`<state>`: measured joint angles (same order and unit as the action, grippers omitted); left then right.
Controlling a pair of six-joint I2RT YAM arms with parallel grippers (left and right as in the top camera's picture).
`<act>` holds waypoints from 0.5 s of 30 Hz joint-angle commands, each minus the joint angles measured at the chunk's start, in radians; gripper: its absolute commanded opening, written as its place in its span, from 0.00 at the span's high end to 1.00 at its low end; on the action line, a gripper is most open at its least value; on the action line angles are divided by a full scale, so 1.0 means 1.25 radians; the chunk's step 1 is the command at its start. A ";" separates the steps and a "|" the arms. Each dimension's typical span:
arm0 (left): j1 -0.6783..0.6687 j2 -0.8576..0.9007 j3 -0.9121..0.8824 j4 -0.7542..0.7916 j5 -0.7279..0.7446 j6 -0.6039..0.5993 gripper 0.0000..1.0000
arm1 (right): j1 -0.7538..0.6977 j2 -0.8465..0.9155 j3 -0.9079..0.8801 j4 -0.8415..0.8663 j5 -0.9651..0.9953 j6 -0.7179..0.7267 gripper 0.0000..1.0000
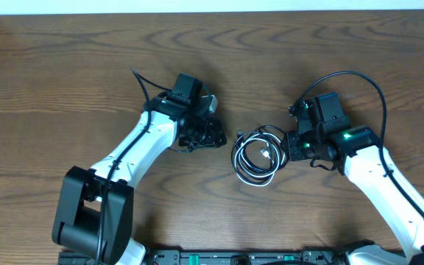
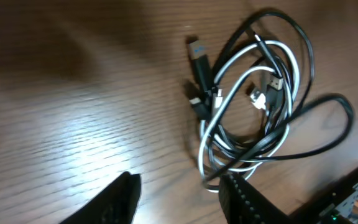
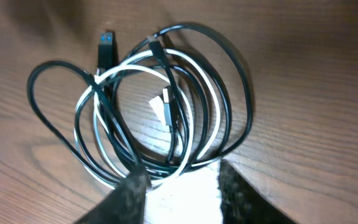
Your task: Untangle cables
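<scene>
A black loop lies across the coil's white cord (image 2: 279, 132). My left gripper should therefore pull the black loop's near end (image 2: 211, 180) away while my right gripper moves in to the coil.
The cables (image 1: 258, 154) lie as one loose coil of black cords and one white cord on the wooden table, between my two arms. In the left wrist view the cables (image 2: 253, 106) have small plug ends at the coil's left and middle. My left gripper (image 1: 213, 136) is open and empty, just left of the coil; its right finger tip (image 2: 182, 196) sits beside the coil's near edge. My right gripper (image 1: 289, 146) is open at the coil's right edge. In the right wrist view the cables (image 3: 160, 106) lie just ahead of the open fingers (image 3: 179, 180).
The wooden table (image 1: 65, 81) fills the view. Thick black arm wires (image 1: 370, 81) (image 1: 142, 85) arc over the right arm and behind the left arm. The robot base bar (image 1: 241, 258) runs along the front edge.
</scene>
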<state>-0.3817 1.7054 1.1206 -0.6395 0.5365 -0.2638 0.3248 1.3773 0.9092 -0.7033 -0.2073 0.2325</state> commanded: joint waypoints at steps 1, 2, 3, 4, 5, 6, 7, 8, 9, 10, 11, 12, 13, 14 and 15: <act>-0.035 0.001 -0.002 0.017 0.022 0.008 0.52 | -0.001 -0.002 0.008 -0.013 0.017 0.005 0.58; -0.047 0.006 -0.002 0.027 0.022 0.008 0.52 | -0.001 -0.002 0.006 -0.016 0.017 0.005 0.57; -0.055 0.010 -0.003 0.033 0.021 0.007 0.52 | 0.000 -0.002 0.003 -0.018 0.017 0.005 0.57; -0.064 0.016 -0.003 0.038 0.015 0.007 0.52 | 0.000 -0.002 -0.002 -0.018 0.017 0.005 0.57; -0.077 0.021 -0.003 0.041 0.000 0.007 0.52 | 0.000 -0.002 -0.007 -0.018 0.014 0.005 0.56; -0.086 0.025 -0.003 0.041 -0.012 0.007 0.52 | 0.000 -0.002 -0.014 -0.017 0.012 0.005 0.56; -0.095 0.029 -0.003 0.041 -0.020 0.007 0.52 | 0.000 -0.002 -0.021 -0.017 0.011 0.006 0.56; -0.103 0.032 -0.003 0.041 -0.023 0.007 0.52 | 0.002 -0.002 -0.026 -0.017 0.011 0.006 0.56; -0.111 0.034 -0.003 0.041 -0.024 0.007 0.52 | 0.005 -0.002 -0.032 -0.016 0.011 0.006 0.56; -0.119 0.036 -0.003 0.043 -0.026 0.007 0.52 | 0.009 -0.002 -0.037 -0.013 0.011 0.009 0.55; -0.125 0.040 -0.003 0.045 -0.029 0.007 0.52 | 0.014 -0.002 -0.040 -0.009 0.009 0.014 0.54; -0.131 0.042 -0.003 0.047 -0.038 0.007 0.52 | 0.018 -0.002 -0.042 -0.003 0.006 0.017 0.53; -0.137 0.046 -0.003 0.047 -0.060 0.007 0.52 | 0.023 -0.002 -0.044 0.003 -0.001 0.018 0.52; -0.142 0.049 -0.003 0.047 -0.082 0.006 0.52 | 0.027 -0.002 -0.045 0.008 -0.005 0.018 0.52; -0.154 0.059 -0.003 0.047 -0.129 0.006 0.52 | 0.038 -0.002 -0.045 0.016 -0.004 0.018 0.53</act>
<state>-0.5537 1.7512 1.1206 -0.5797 0.4862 -0.2642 0.3489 1.3773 0.8608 -0.6975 -0.2062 0.2390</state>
